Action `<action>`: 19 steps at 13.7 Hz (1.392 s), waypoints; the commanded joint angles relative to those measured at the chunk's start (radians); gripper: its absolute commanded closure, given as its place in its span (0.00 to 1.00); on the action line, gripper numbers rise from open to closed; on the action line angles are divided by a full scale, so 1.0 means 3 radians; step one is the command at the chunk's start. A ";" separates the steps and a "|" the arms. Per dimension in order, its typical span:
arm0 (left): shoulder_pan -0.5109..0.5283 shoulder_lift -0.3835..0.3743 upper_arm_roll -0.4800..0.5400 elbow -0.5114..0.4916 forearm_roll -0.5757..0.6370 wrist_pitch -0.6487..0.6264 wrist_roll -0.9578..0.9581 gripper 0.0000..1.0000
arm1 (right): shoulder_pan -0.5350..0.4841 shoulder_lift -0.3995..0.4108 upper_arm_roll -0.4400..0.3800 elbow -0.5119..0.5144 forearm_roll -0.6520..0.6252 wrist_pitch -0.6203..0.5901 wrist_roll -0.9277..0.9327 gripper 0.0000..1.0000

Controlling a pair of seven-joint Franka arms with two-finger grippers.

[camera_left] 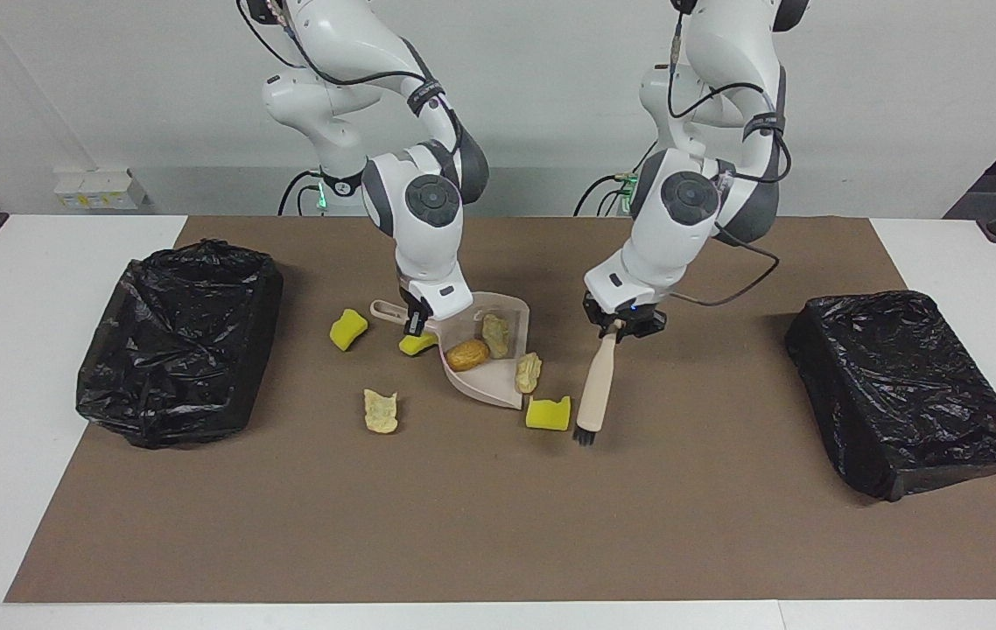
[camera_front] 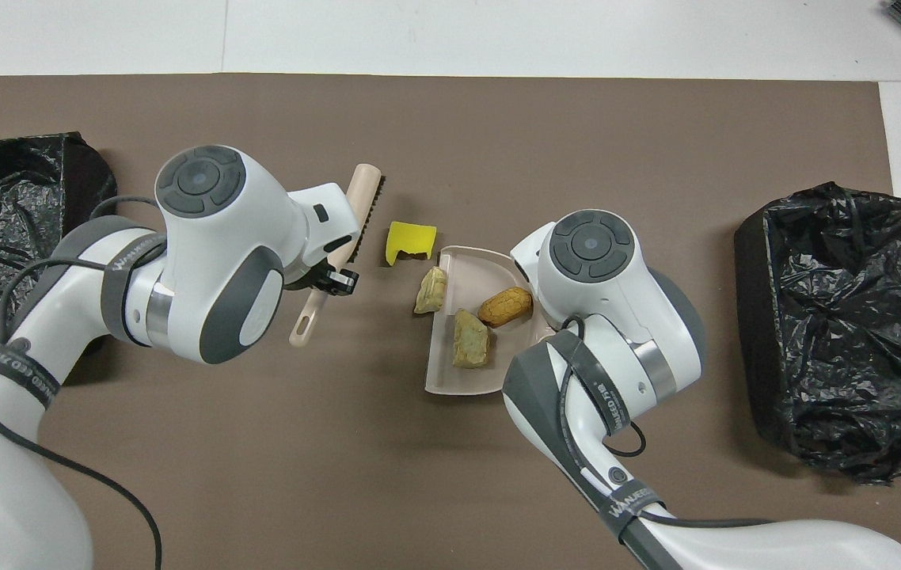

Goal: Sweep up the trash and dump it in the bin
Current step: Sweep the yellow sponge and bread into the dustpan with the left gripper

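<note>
A beige lump lies across the dustpan's edge (camera_front: 431,290) and a yellow chunk (camera_front: 410,239) is just outside. My left gripper should sweep both inside before my right gripper lifts the dustpan.
My right gripper (camera_left: 415,325) is shut on the handle of the beige dustpan (camera_left: 482,385), which rests on the brown mat. In the pan lie a golden-brown trash lump (camera_left: 467,354) and a beige one (camera_left: 495,334); another beige lump (camera_left: 528,372) sits at its lip. My left gripper (camera_left: 621,328) is shut on the beige brush (camera_left: 596,389), bristles down beside a yellow sponge chunk (camera_left: 548,413), toward the left arm's end. More trash lies loose: two yellow chunks (camera_left: 347,328) (camera_left: 417,344) and a beige piece (camera_left: 381,411). In the overhead view the brush (camera_front: 355,207) and pan (camera_front: 466,384) show.
A bin lined with a black bag (camera_left: 178,341) stands at the right arm's end of the table. A second black-bagged bin (camera_left: 905,389) stands at the left arm's end. The brown mat (camera_left: 498,525) covers the middle; white table borders it.
</note>
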State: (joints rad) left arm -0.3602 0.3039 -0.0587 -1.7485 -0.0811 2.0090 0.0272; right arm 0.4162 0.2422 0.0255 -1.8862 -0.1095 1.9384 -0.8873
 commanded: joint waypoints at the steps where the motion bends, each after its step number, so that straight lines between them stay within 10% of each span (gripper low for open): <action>1: 0.0091 0.0371 -0.0040 0.0361 0.0214 0.0042 0.0145 1.00 | -0.0007 -0.0040 0.0012 -0.0053 0.0002 0.0038 0.0120 1.00; 19: -0.0885 -0.0256 -0.0091 -0.0538 -0.0420 -0.0458 -0.0238 1.00 | -0.0012 -0.0046 0.0012 -0.0171 0.0002 0.0206 0.0094 1.00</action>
State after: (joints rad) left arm -0.5913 0.2640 -0.0997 -1.8612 -0.1761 1.8484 -0.0231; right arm 0.4146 0.2421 0.0228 -1.9145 -0.1095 1.9677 -0.8871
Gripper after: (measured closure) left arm 0.744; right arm 0.674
